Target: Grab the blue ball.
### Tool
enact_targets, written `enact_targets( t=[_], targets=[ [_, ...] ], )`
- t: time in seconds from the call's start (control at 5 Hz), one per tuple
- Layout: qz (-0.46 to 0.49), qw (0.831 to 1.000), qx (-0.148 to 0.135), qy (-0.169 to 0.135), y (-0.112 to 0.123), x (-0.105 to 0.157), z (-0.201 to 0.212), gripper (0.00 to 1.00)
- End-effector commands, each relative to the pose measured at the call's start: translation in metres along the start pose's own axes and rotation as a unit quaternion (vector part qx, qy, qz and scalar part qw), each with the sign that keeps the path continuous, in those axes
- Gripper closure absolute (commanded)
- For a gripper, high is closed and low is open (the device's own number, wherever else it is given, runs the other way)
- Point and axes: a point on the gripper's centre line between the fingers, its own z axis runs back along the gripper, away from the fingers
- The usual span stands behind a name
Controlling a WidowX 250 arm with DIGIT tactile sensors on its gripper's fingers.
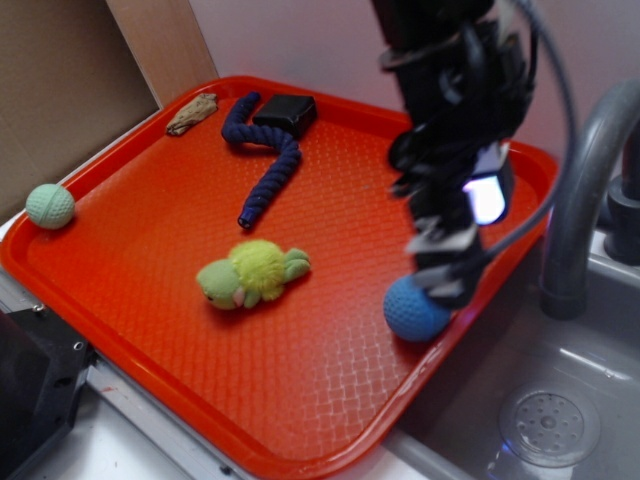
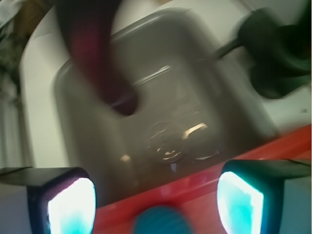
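I see my gripper reaching over the blue ball (image 1: 412,314) toward the sink, so next I move back toward the plush turtle (image 1: 256,274) and then come in low around the ball.
The blue ball (image 1: 412,309), round and dimpled, rests on the red tray (image 1: 150,260) close to its right rim, by the sink. My gripper (image 1: 445,282) hangs just above and slightly right of it, fingers pointing down over its top. In the wrist view the ball (image 2: 161,220) shows as a blurred blue dome at the bottom edge, between my two pads (image 2: 72,207), with clear gaps on both sides. My gripper (image 2: 156,202) is open and holds nothing.
On the tray lie a yellow-green plush turtle (image 1: 253,273), a dark navy twisted rope (image 1: 265,160), a black block (image 1: 286,113) and a brown piece (image 1: 192,113). A pale green ball (image 1: 49,206) sits at the left rim. A sink (image 1: 560,400) and faucet (image 1: 580,190) stand to the right.
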Motion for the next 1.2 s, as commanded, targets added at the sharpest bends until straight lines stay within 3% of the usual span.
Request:
enact_targets(
  t=[0.0,0.2,0.4,0.8,1.0],
  targets=[
    [0.017,0.994,0.103,0.013,-0.066,-0.035,0.059,0.00],
    [0.034,0.993,0.108,0.038,-0.061,-0.056,0.051,0.00],
    [0.015,0.994,0.102,0.035,-0.048,-0.065,0.025,0.00],
    [-0.010,0.997,0.069,0.020,-0.023,-0.049,0.000,0.00],
    [-0.019,0.997,0.069,0.034,-0.011,-0.049,-0.018,0.00]
  ],
)
